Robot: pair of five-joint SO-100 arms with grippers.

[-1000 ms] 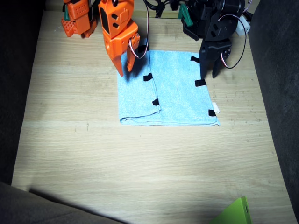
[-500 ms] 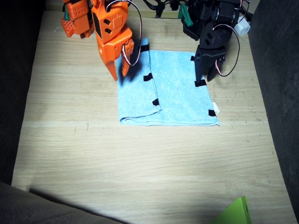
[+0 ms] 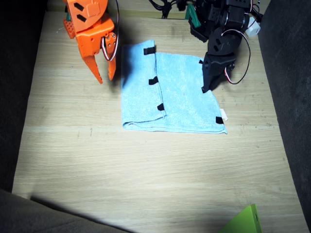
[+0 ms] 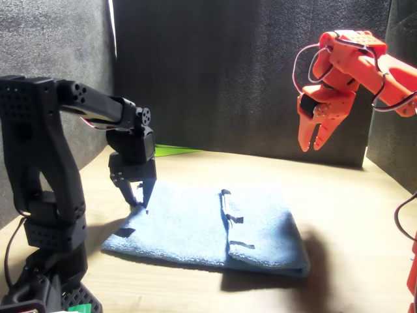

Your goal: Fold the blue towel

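Note:
The blue towel's unfolded part (image 3: pixel 184 94) is wider than the folded part. So the towel's raised edge (image 3: pixel 206 90) will reach over to the outer crease when I fold it across.
The blue towel (image 3: pixel 182 104) lies flat at the far middle of the table, its left part folded over, with black tape marks (image 3: pixel 153 80) along the fold's edge. The towel (image 4: pixel 189 228) shows in the front view too. My right gripper (image 3: pixel 106 78) is orange and open. It hangs off the towel's left side, raised well above the table (image 4: pixel 314 147), holding nothing. My left gripper (image 3: pixel 206 88) is black and points down at the towel's right edge. Its jaws are slightly apart, tips touching the cloth (image 4: pixel 139 202). A small white tag (image 3: pixel 223 114) sits at the right edge.
A bright green object (image 3: pixel 245 221) pokes in at the near right corner of the wooden table (image 3: pixel 146 170). Dark walls close in both sides. Cables and the arms' bases crowd the far edge.
My right gripper has let go of the folded flap and swung up and away past the towel's left side. My left gripper has lowered onto the right edge, and the towel shifted slightly.

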